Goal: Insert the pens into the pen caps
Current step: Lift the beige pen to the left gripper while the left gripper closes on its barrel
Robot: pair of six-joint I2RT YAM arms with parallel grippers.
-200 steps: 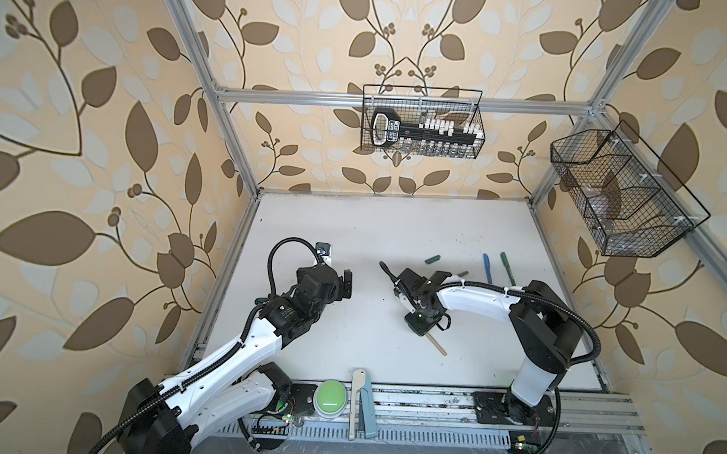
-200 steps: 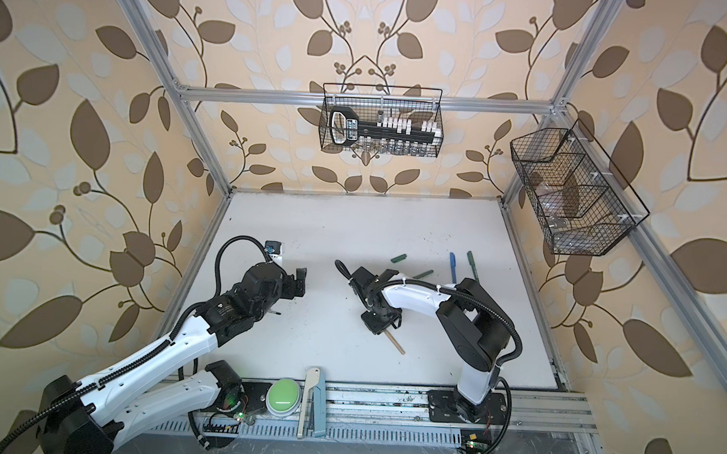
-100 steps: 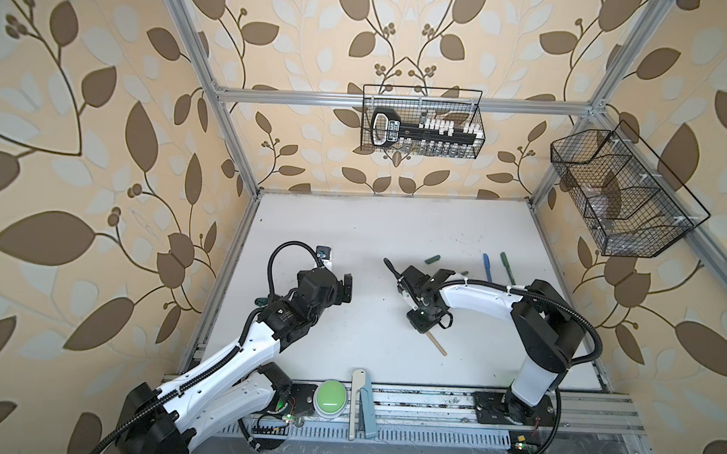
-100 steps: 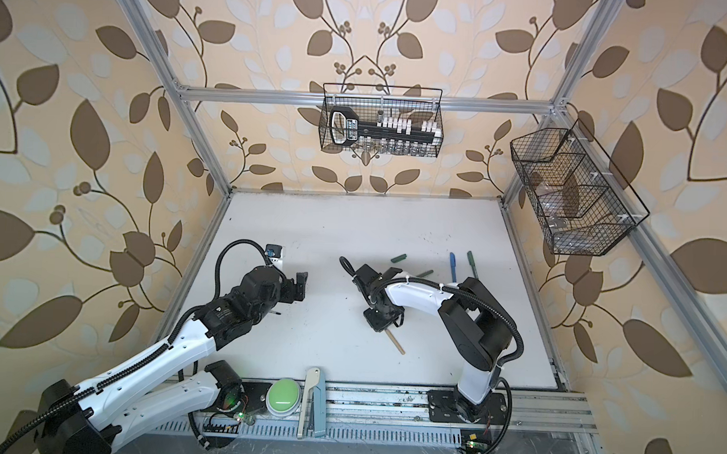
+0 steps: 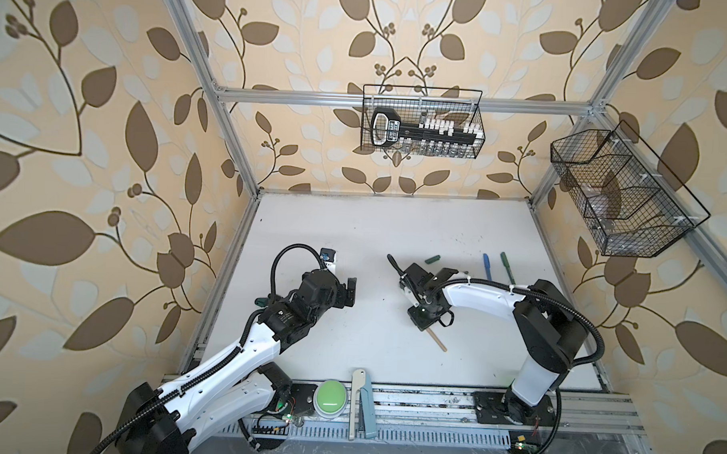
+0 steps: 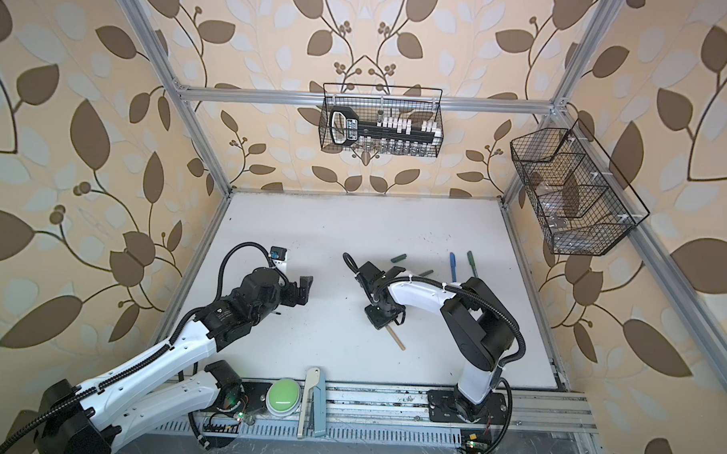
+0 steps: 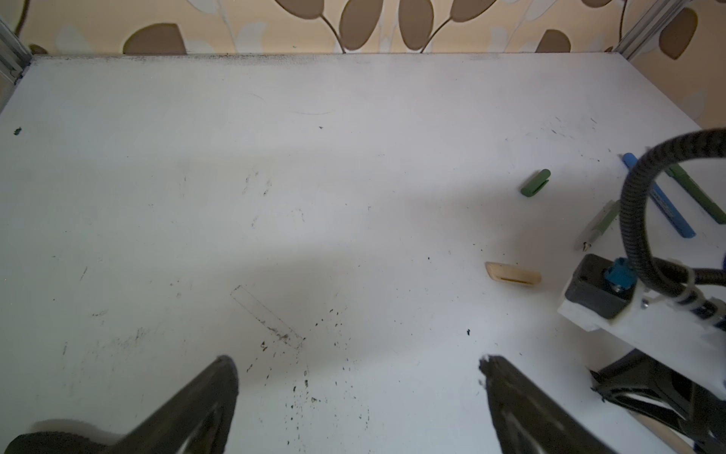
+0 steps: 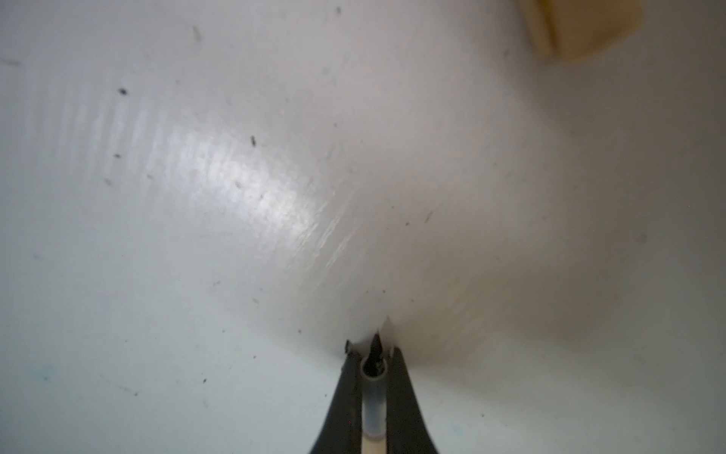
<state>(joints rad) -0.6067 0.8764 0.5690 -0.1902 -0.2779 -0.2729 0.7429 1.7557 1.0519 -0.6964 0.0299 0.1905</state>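
Observation:
The tan pen's dark tip (image 8: 375, 352) has my right gripper just behind it and the tail (image 5: 437, 340) is free, so my left gripper keeps going toward the pen's tail and closes there.
My right gripper (image 8: 375, 350) is shut on the tan pen (image 8: 372, 397) just behind its dark tip, low over the white table. In both top views the pen's tail (image 5: 438, 342) (image 6: 396, 340) sticks out from under that gripper (image 5: 422, 317) (image 6: 378, 316). The tan cap (image 8: 581, 27) (image 7: 512, 277) lies ahead of the tip, apart from it. A green cap (image 5: 432, 258) (image 7: 536, 182), a blue pen (image 5: 487, 266) and a green pen (image 5: 507, 266) lie farther back. Another green pen (image 7: 599, 222) lies partly under the right arm. My left gripper (image 7: 359, 361) (image 5: 348, 293) is open and holds nothing.
A green button (image 5: 330, 394) and a pale hinged tool (image 5: 357, 402) sit on the front rail. Wire baskets hang on the back wall (image 5: 421, 122) and the right wall (image 5: 621, 195). Dark specks dot the table (image 7: 298, 393) near my left gripper.
The right gripper's jaws have closed on the tan pen. The left arm has shifted only slightly, and its gripper has stayed open.

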